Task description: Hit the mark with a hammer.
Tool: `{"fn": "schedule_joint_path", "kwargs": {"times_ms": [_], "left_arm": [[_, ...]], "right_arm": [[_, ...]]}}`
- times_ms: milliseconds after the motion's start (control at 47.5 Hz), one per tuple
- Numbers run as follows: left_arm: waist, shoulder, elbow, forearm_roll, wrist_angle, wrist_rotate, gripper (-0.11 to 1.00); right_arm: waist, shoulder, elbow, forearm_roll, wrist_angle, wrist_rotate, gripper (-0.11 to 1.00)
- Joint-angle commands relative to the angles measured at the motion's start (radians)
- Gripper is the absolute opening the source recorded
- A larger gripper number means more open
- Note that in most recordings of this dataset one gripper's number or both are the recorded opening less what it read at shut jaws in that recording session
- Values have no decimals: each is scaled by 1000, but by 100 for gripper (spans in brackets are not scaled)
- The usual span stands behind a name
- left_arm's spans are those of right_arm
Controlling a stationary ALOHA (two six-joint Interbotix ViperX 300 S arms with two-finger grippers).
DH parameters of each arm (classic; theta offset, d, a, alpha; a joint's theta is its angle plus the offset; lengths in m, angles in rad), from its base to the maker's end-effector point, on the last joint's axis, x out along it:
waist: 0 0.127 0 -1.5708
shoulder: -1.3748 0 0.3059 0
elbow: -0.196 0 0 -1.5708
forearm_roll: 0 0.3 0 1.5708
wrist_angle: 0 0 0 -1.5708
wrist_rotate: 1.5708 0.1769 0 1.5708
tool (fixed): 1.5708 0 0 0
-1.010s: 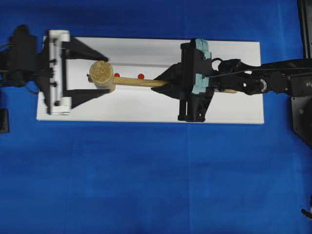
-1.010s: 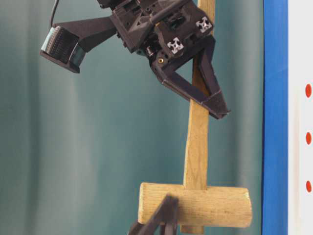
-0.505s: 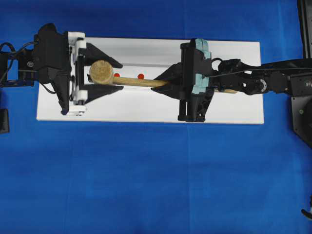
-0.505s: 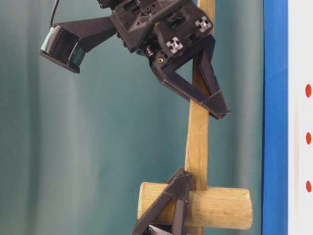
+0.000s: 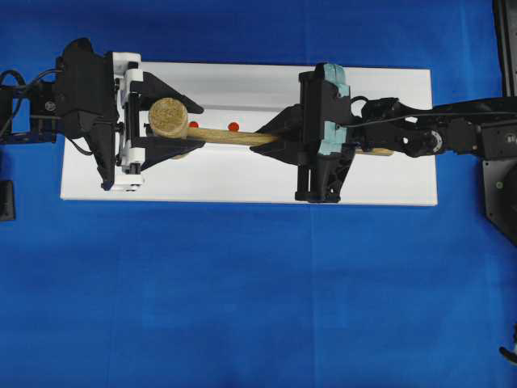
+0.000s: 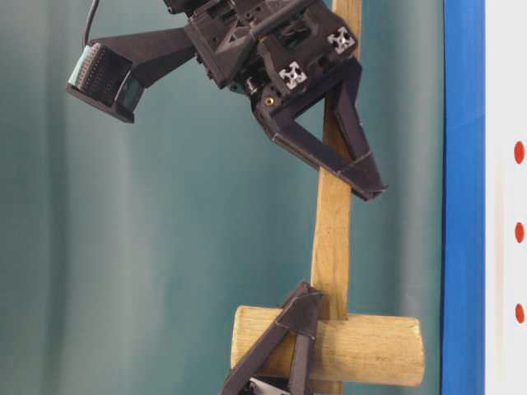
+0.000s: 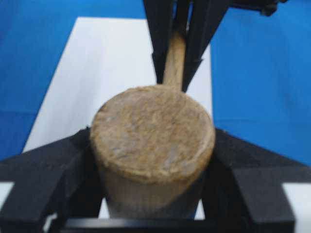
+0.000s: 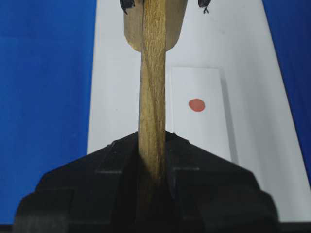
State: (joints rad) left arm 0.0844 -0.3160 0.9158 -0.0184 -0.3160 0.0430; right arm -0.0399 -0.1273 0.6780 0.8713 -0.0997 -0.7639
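The hammer's head (image 5: 169, 118) is upright and square to the fingers of the robot's right gripper, so the right gripper should open while the left gripper rolls the head, and then grip the hammer's handle (image 6: 334, 136).
The hammer (image 5: 168, 118) hangs above the white board (image 5: 242, 182), its thick tan head to the left and its slim handle (image 5: 234, 137) running right. My left gripper (image 5: 184, 124) is shut on the head (image 7: 152, 131), one black finger (image 7: 53, 170) pressed against each side. My right gripper (image 5: 273, 138) is shut on the handle (image 8: 152, 87), which runs between its fingers (image 8: 107, 160). Two red marks (image 5: 233, 126) show on the board beside the handle, one (image 5: 193, 124) right at the head. In the table-level view the head (image 6: 362, 347) sits low, with the left fingers (image 6: 298, 325) across it.
The white board lies on a blue cloth (image 5: 242, 307). A raised white strip (image 8: 204, 121) on the board carries the red marks (image 6: 519, 151). Black fixtures stand at the right edge (image 5: 501, 194) and the left edge (image 5: 6, 200) of the overhead view.
My left gripper came in from the left with its jaws wide and closed onto the hammer head. For the last half second nothing has moved. The right gripper kept its hold.
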Motion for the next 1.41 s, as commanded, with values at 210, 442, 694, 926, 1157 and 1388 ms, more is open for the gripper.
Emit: {"fn": "schedule_joint_path", "kwargs": {"times_ms": [210, 442, 694, 926, 1157, 1388], "left_arm": [[2, -12, -15, -3, -5, -12, 44], [3, -14, -15, -3, -3, -26, 44], [2, -15, -15, -5, 31, -155, 44], [2, -32, -14, -5, 43, -476, 44], [2, -55, -6, -5, 29, -764, 44], [-15, -57, -6, -5, 28, -842, 44]], "right_arm": [[3, -12, -29, -21, 9, -3, 2], [3, -12, -28, -21, -8, -2, 32], [34, -15, -26, -94, -74, -29, 94], [46, -15, -25, -127, -137, -100, 90], [49, -12, -17, -127, -141, -160, 90], [49, -11, -6, -129, -149, -164, 90]]}}
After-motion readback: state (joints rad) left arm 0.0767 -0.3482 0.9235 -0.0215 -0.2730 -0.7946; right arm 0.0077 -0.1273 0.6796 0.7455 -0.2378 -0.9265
